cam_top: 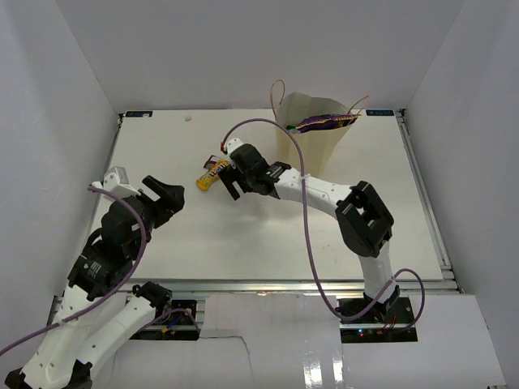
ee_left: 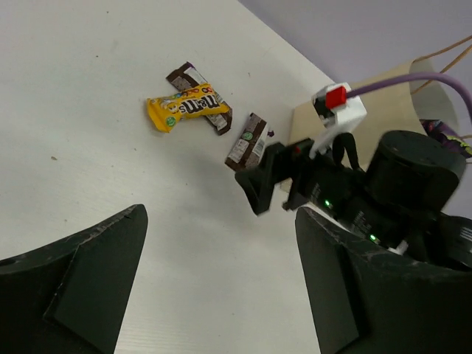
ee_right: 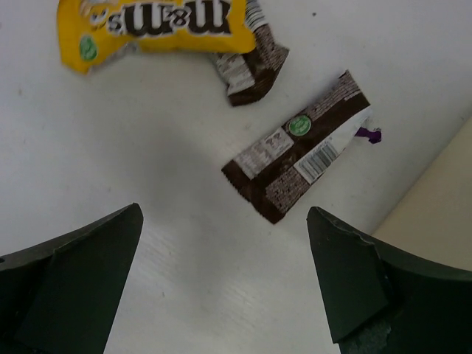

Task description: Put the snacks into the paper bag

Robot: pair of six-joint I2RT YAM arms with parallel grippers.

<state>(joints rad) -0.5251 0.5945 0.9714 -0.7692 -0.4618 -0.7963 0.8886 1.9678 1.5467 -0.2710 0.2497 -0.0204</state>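
Note:
My gripper will make the wrapper of the dark brown bar (ee_right: 297, 150) near the bag fold in between my fingers when it lifts the bar, because the bar has a flat crimped end (ee_right: 252, 195).
The tan paper bag (cam_top: 310, 134) stands at the back of the table, with a dark purple packet (cam_top: 326, 122) lying across its mouth. A yellow-brown packet (cam_top: 208, 179) lies to the bag's left, on top of one dark brown bar (ee_right: 254, 65). A second dark brown bar (ee_right: 301, 144) lies closer to the bag. My right gripper (cam_top: 228, 178) is open and empty, low over the table just short of that second bar. In its wrist view the jaws (ee_right: 225, 214) stand wide apart. My left gripper (cam_top: 171, 193) is open and empty, off to the left.
The left wrist view shows the yellow-brown packet (ee_left: 189, 108), the second bar (ee_left: 247, 141), the right gripper (ee_left: 271, 186) and the bag (ee_left: 383, 99). White walls enclose the table on three sides. The bag's lower corner (ee_right: 442, 199) sits close to the right gripper.

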